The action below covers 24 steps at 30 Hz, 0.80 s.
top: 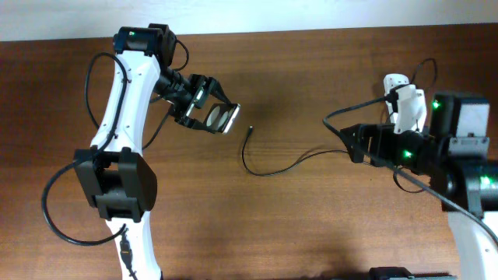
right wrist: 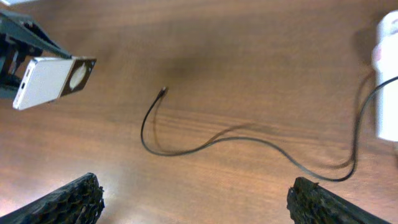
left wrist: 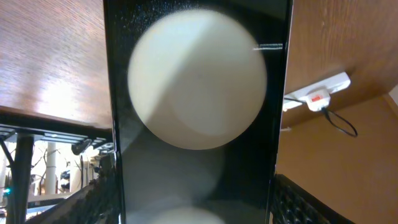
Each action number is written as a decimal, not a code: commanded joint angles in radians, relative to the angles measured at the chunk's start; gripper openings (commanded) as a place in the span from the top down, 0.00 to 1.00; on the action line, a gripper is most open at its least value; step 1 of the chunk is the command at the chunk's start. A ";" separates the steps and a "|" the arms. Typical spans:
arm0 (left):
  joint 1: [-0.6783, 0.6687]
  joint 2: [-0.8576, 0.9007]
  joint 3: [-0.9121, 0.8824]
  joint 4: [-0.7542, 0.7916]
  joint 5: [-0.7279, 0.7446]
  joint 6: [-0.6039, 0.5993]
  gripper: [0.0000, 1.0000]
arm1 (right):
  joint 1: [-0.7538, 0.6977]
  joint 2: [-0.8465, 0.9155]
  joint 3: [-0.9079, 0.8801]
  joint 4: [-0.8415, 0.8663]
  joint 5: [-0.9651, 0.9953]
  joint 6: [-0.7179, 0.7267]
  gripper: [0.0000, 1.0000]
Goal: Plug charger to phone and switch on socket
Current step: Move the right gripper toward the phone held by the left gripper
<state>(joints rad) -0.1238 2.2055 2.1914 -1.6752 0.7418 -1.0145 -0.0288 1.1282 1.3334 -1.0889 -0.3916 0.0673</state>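
Note:
The phone's loose end (top: 229, 119) pokes from my left gripper with open space before it, so I'll move my right gripper there next until its fingers straddle the phone.
My left gripper (top: 201, 107) is shut on the phone (top: 219, 117) and holds it above the table at the back left. In the left wrist view the phone (left wrist: 198, 93) fills the middle, black with white round spots, between my fingers. The charger's thin black cable (top: 268, 169) lies loose on the wood, with its plug tip (top: 250, 129) just right of the phone. My right gripper (top: 351, 145) is open and empty above the cable's right part (right wrist: 249, 140). The white socket (top: 405, 99) lies at the far right, partly hidden by my right arm.
In the left wrist view the socket (left wrist: 317, 93) shows a red switch with the cable leaving it. In the right wrist view the phone (right wrist: 53, 81) is at top left, the plug tip (right wrist: 165, 91) in the middle, and a white socket part (right wrist: 388, 81) at the right edge.

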 commanded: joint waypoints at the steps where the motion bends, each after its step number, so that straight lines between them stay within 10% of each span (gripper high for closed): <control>1: 0.005 0.007 0.025 0.002 -0.050 0.002 1.00 | 0.009 0.041 0.018 -0.012 -0.047 -0.007 0.01; 24: -0.089 0.007 0.025 0.119 -0.575 -0.078 1.00 | 0.034 0.302 0.018 -0.011 -0.283 -0.007 0.06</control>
<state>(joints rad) -0.1982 2.2055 2.1918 -1.5658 0.2077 -1.0718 -0.0227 1.3972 1.3334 -1.1069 -0.6163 0.0692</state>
